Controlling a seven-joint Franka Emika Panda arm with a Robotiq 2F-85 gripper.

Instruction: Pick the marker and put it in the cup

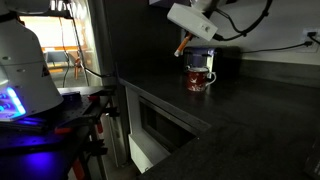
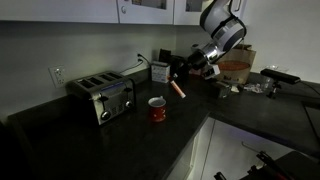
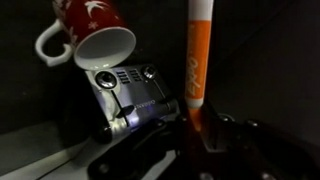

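Note:
The marker's pale end hangs next to the cup, so the robot's gripper should move toward the toaster and bring the marker over the cup's opening before letting it go.
My gripper is shut on the orange marker and holds it in the air, tilted, above and to the side of the cup. The marker also shows in an exterior view above the cup. The cup is red-brown with a white inside and a side handle and stands upright on the dark counter. In the wrist view the marker sticks out from my gripper, its pale end away from the fingers, and the cup lies off to its side.
A silver toaster stands on the counter near the cup; it also shows in the wrist view. A box and a paper bag sit along the back wall with small items. The toaster stands behind the cup.

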